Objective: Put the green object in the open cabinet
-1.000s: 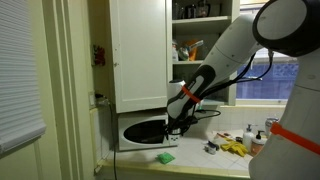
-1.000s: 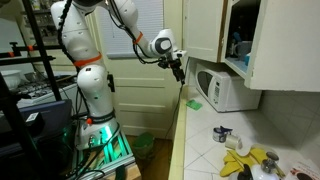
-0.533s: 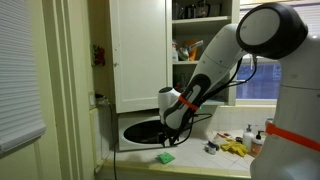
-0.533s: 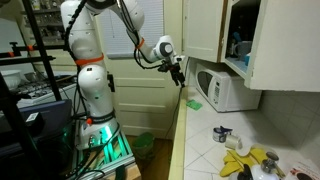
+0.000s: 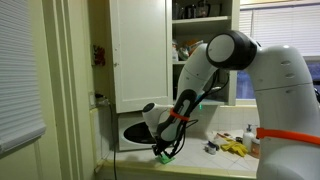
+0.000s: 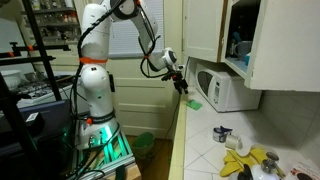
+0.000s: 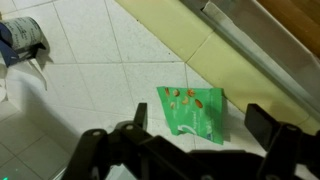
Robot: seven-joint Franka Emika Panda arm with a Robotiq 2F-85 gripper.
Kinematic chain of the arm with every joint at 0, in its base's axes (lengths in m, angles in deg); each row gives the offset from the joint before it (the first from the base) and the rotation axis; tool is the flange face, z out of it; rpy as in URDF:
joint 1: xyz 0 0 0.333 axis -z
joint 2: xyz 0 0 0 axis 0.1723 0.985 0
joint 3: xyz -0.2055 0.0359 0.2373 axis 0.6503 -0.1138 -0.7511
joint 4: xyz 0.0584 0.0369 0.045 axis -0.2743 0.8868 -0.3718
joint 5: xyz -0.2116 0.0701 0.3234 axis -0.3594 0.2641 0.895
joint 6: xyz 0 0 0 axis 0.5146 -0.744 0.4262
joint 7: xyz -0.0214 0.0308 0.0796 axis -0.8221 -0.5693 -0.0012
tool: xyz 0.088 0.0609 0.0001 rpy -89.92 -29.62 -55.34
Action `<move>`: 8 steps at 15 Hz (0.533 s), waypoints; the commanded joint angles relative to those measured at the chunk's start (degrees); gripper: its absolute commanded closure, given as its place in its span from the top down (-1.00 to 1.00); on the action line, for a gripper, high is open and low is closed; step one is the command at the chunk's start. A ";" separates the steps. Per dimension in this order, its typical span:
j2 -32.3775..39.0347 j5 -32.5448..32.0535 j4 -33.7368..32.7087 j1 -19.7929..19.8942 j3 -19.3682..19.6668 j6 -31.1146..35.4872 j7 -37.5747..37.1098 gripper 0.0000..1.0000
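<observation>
My gripper will lift the green packet, which lies flat with straight edges, so the packet will bunch up at my gripper and stay fanned out beyond it.
The green object is a small flat bright-green packet lying on the white tiled counter, close to the microwave's base. It shows in both exterior views. My gripper hangs open just above it, with one finger on each side, and holds nothing. In both exterior views the gripper is low over the counter's end. The open cabinet is a white wall cupboard above the microwave. Its door is swung out and its shelves hold several items. It also shows in an exterior view.
A white microwave stands on the counter behind the packet. A small blue-and-white can and yellow items lie further along the counter. The counter edge is beside the gripper.
The arm has swung down and toward the counter's end. The gripper has dropped from in front of the microwave to just above the green object, and it stays open.
</observation>
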 commanded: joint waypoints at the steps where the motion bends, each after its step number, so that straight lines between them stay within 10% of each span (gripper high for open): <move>1: 1.38 -1.21 -1.35 -2.93 3.12 -1.30 -1.03 1.00; 8: 11.19 -5.57 -9.40 -5.91 6.07 -0.18 0.32 1.00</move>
